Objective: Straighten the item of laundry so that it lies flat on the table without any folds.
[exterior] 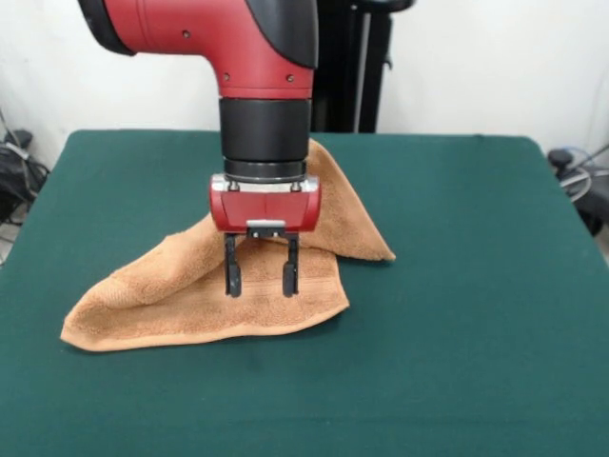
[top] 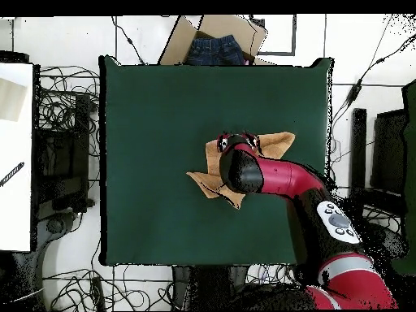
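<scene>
The tan-orange towel [exterior: 262,305] has a slanted fold [exterior: 176,267] between loose layers. It will slide along and open into a broad sheet when I pull it.
The tan-orange towel [exterior: 205,300] lies folded over on the green table [exterior: 457,286], with one layer spread toward the front left and another flap running back and to the right behind the arm. My gripper [exterior: 261,278] points down at a slant over the towel's middle. Its two black fingers [exterior: 232,276] are spread apart, with tips at or just above the cloth, and hold nothing. In the overhead view the arm covers most of the towel [top: 276,144]; only its edges show round the gripper [top: 237,145].
A cardboard box with blue jeans [top: 214,49] sits past the table's far edge in the overhead view. Cables and black stands surround the table on the floor.
</scene>
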